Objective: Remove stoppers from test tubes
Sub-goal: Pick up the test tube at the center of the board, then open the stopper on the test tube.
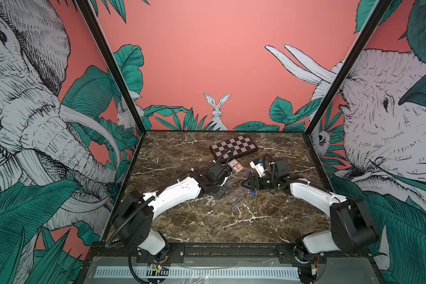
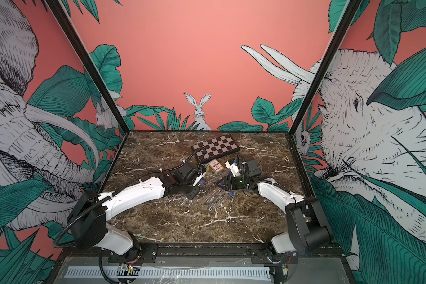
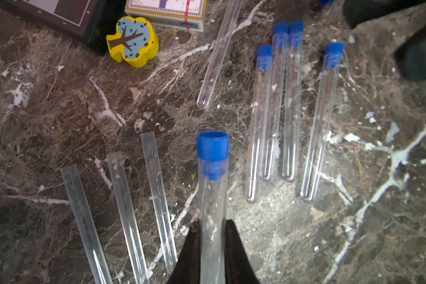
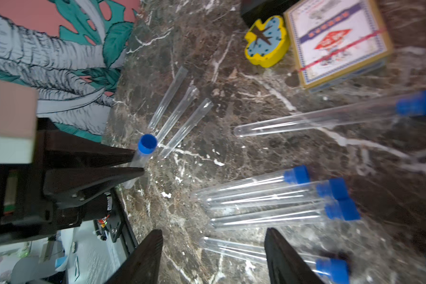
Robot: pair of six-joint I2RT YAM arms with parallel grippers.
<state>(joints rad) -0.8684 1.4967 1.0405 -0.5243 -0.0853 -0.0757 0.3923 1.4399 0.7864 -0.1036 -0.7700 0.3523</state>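
Note:
I am holding the test tube in my left gripper (image 3: 213, 196), and the blue stopper plugs it. I should keep that tube still while my right gripper pulls the stopper (image 3: 213, 147) out.
My left gripper (image 3: 212, 225) is shut on a clear test tube (image 3: 212, 201) whose bright blue stopper (image 3: 213, 147) sticks out beyond the jaws. The right wrist view shows that same held tube (image 4: 139, 159) standing above the marble. Beside it lie three open test tubes (image 3: 126, 209) without stoppers. Several stoppered test tubes (image 3: 290, 110) lie in a row further right. My right gripper (image 4: 214, 232) is open and holds nothing. It hovers over one lying stoppered tube (image 4: 244, 250), across from the left gripper (image 1: 219, 193).
A folded chessboard box (image 1: 234, 147) lies at the back of the marble table (image 1: 207, 221). A card box (image 3: 165, 12) and a yellow tree-shaped block (image 3: 133, 41) sit just beyond the tubes. A white piece by the right gripper is part of the right arm.

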